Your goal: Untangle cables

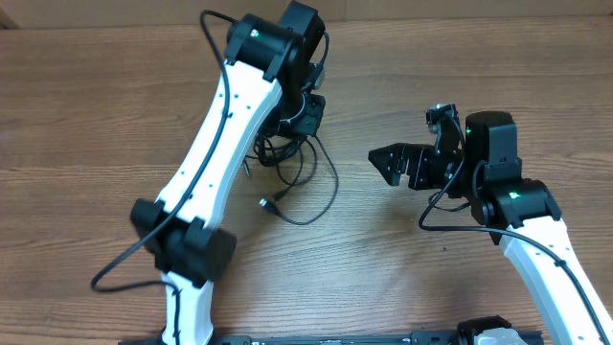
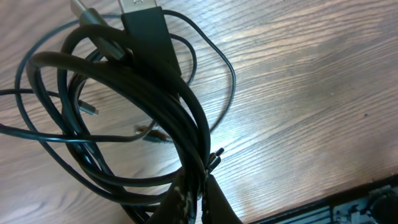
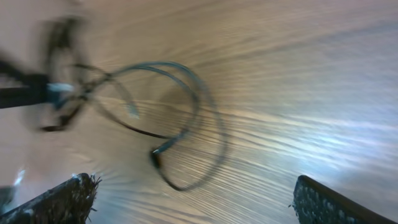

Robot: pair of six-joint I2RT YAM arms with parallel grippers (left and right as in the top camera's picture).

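My left gripper is holding the coil's thick strands (image 2: pixel 197 149) bunched together, so it should move the coil to my open right gripper (image 1: pixel 373 158) before pulling a loop loose.
The cables (image 1: pixel 287 163) are a tangle of thin black cords at the table's middle, under my left wrist. One loose loop (image 1: pixel 330 187) trails to the right and a plug end (image 1: pixel 267 202) lies in front. In the left wrist view the cables (image 2: pixel 124 93) form a tight coil with a flat plug (image 2: pixel 146 22) at the top. My left gripper (image 2: pixel 202 199) is shut on the coil's thick strands. My right gripper (image 1: pixel 391 163) is open and empty, to the right of the loose loop. The right wrist view is blurred and shows the cables (image 3: pixel 186 99) ahead of its wide-apart fingers (image 3: pixel 193 202).
The wooden table (image 1: pixel 96 115) carries only the cables. The left arm (image 1: pixel 215 134) crosses the table from front left to back centre. The right arm's base link (image 1: pixel 536 259) stands at the front right. A black rail (image 1: pixel 383 337) runs along the front edge.
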